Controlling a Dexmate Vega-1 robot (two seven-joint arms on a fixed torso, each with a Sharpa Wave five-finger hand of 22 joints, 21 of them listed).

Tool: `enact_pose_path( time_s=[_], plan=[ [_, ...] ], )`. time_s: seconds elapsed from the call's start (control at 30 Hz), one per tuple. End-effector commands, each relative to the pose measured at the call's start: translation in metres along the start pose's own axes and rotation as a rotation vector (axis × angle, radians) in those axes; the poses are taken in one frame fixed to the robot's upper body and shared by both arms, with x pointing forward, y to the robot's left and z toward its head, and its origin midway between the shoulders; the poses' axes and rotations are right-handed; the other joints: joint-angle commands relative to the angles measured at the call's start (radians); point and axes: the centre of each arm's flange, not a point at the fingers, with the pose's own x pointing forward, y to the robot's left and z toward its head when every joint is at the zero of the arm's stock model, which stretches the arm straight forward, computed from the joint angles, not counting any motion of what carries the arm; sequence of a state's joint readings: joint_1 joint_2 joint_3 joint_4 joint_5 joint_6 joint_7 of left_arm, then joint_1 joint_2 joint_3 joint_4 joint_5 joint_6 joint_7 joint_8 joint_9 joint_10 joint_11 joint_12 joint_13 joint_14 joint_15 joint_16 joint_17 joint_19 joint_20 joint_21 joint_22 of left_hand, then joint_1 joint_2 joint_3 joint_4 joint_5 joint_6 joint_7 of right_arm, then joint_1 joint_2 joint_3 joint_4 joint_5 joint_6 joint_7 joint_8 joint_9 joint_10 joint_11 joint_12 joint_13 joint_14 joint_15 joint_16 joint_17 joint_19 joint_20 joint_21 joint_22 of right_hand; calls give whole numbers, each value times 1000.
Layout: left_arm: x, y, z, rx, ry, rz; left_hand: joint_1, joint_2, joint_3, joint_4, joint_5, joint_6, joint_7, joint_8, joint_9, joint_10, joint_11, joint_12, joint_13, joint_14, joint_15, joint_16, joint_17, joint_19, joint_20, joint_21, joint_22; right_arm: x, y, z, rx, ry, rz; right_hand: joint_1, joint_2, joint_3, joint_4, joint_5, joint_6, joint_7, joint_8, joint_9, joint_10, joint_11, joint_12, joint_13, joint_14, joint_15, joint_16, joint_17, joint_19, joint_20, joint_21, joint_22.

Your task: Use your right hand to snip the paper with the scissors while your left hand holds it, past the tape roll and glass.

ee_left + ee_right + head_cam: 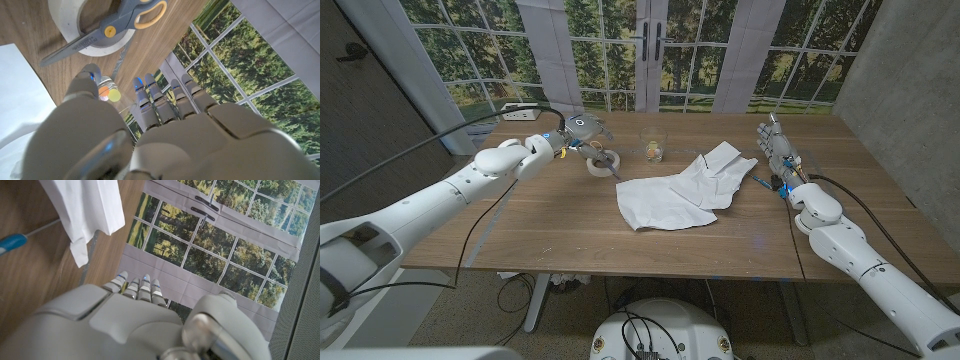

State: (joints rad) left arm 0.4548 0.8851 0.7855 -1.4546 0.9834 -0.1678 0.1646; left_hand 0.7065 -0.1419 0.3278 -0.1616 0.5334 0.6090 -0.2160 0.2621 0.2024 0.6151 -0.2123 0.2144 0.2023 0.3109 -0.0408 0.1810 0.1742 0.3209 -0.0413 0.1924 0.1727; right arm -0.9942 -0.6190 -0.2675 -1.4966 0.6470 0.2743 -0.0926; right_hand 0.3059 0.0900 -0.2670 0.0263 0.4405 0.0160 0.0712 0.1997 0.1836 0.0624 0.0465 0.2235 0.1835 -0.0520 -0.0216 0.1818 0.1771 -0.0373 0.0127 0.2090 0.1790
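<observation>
My gripper will lift the grey scissors, and they should come away at once and leave the roll behind, because the closed blades lie across the roll's rim.
A white sheet of paper, partly folded, lies in the middle of the table and also appears in the wrist views. Grey scissors with yellow handle loops lie across a white tape roll. A small glass stands to the right of the roll. My left hand hovers just behind the roll, fingers apart, holding nothing. My right hand stands right of the paper with its fingers straight and nothing in it.
A thin tool with a blue handle lies on the table between the paper and my right wrist. A power strip sits at the far left corner. Windows stand behind the table's far edge.
</observation>
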Motion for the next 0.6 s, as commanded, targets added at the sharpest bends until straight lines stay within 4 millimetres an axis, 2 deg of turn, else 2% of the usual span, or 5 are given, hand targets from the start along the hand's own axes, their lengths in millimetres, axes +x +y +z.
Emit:
enact_pose_path(
  time_s=[0.03,0.47,0.6],
  plan=[
    [6,-3,1,103,-54,-31,21,6,9,-2,6,6,-3,-1,4,2,-2,-1,4,-2,-177,3,6,2,-142,0,1,0,2,-3,5,8,-5,14,5,-1,-7,5,4,-2,-1,3,9,-2,3,6,2,-5,3,3,1,1,-5,2],
    [6,0,-3,116,-92,-9,7,3,1,15,12,5,-4,-6,5,4,-1,-1,4,1,-179,3,6,2,-157,1,3,3,6,-11,15,18,-7,21,8,2,-11,6,4,-2,-1,3,10,-2,3,6,1,-5,2,2,2,2,-6,2],
    [2,-5,-10,137,-92,18,9,5,-8,19,32,37,-4,6,16,34,1,5,4,17,-181,3,7,5,-161,2,3,3,8,-12,18,22,-8,22,8,2,-12,7,4,-2,-1,3,9,-3,2,6,1,-4,2,2,1,3,-6,2]
  ],
)
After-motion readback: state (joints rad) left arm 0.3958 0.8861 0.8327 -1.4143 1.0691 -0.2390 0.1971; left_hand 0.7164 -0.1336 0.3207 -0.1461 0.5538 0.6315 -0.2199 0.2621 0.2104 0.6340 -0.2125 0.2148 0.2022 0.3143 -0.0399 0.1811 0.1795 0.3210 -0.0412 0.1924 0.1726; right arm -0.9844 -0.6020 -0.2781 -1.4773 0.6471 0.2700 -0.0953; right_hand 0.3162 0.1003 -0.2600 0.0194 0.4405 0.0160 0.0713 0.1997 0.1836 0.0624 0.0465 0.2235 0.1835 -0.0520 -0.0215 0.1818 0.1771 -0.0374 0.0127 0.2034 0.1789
